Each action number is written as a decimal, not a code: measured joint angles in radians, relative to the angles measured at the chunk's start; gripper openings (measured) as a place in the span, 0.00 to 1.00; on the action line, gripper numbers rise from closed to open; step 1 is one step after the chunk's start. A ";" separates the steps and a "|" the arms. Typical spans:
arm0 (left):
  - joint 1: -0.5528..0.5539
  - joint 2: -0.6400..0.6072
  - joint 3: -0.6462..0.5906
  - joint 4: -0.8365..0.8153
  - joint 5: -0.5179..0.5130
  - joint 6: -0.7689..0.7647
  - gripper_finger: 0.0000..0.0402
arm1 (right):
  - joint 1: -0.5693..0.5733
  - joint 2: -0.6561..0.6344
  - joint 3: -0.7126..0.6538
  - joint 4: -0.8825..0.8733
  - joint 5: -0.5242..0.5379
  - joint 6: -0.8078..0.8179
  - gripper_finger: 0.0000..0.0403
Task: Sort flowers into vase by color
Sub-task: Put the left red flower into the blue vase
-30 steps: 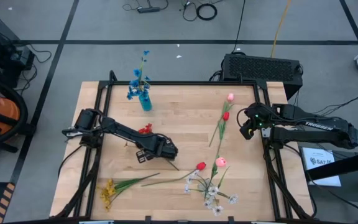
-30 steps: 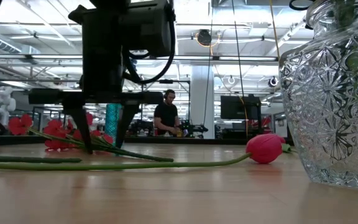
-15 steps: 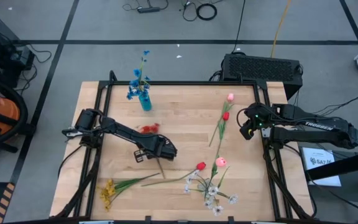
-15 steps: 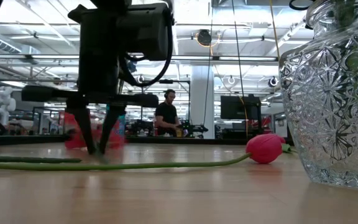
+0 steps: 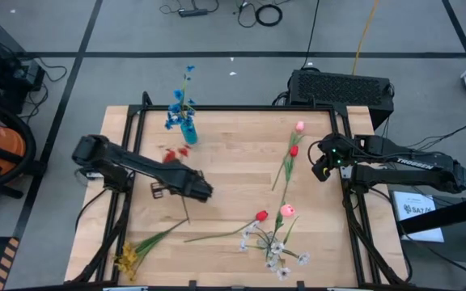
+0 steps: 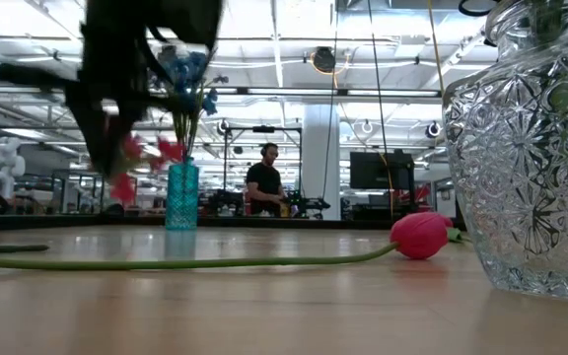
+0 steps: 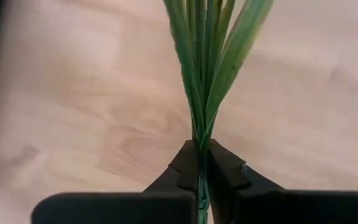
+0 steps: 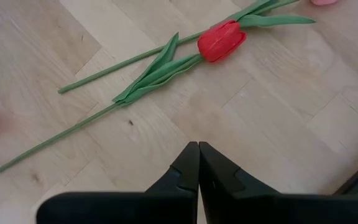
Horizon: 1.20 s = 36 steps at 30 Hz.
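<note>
The red blossoms droop low beside the teal vase, so next my left gripper pulls back and tilts the stems upright before reaching the vase's opening [image 6: 181,165].
My left gripper [image 5: 186,196] is shut on a red cluster flower [image 5: 173,153], whose blurred red blossoms [image 6: 126,168] hang in the air left of the teal vase [image 5: 188,132]. That vase holds blue sprays [image 6: 183,74]. My right gripper [image 8: 199,157] stays shut over the table's right side, near a red tulip [image 8: 221,40] lying flat. On the near part of the table lie yellow sprigs [image 5: 128,259], a red tulip [image 5: 261,216], a pink tulip [image 5: 288,210] and white blossoms [image 5: 275,252]. My left gripper pinches the red cluster's bundle of green stems [image 7: 199,134] between its two fingers, which come from above. The stems and leaves fan out beyond the fingertips. The blossoms [image 5: 173,153] are lifted clear of the table toward the far left, and the stem's tail [image 5: 186,215] points toward the near edge.
A pink tulip [image 5: 300,126] and a red tulip [image 5: 294,150] lie at the far right. A cut-glass vase [image 6: 531,148] stands close to the low camera. A black box [image 5: 342,85] sits behind the table's far edge. Bare wood lies at the table's middle [image 5: 233,162].
My left gripper has shut on the red cluster's stems, then risen and gone toward the table's left and far edges. The red cluster is lifted off the table and carried toward the teal vase. The yellow sprigs have shifted toward the near left corner.
</note>
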 joint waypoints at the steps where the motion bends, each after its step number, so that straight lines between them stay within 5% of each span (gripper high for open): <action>1: -0.002 -0.033 0.000 -0.036 -0.020 -0.021 0.03 | 0.000 0.000 0.000 0.000 0.000 0.005 0.00; 8: 0.005 -0.234 0.001 -0.253 -0.241 -0.052 0.03 | 0.000 0.000 0.000 0.021 0.003 0.049 0.00; 13: 0.050 -0.405 -0.039 -0.259 -0.530 0.018 0.03 | 0.000 0.000 0.000 0.084 0.004 0.129 0.00; 21: 0.146 -0.687 -0.091 -0.261 -0.706 0.435 0.03 | 0.000 0.021 0.001 0.227 0.007 0.247 0.00; 28: 0.204 -0.840 -0.097 -0.262 -0.971 0.818 0.03 | 0.000 0.079 0.001 0.296 0.074 0.338 0.00; 36: 0.231 -0.867 -0.196 -0.151 -1.140 0.936 0.03 | 0.000 0.189 0.001 0.376 0.106 0.413 0.00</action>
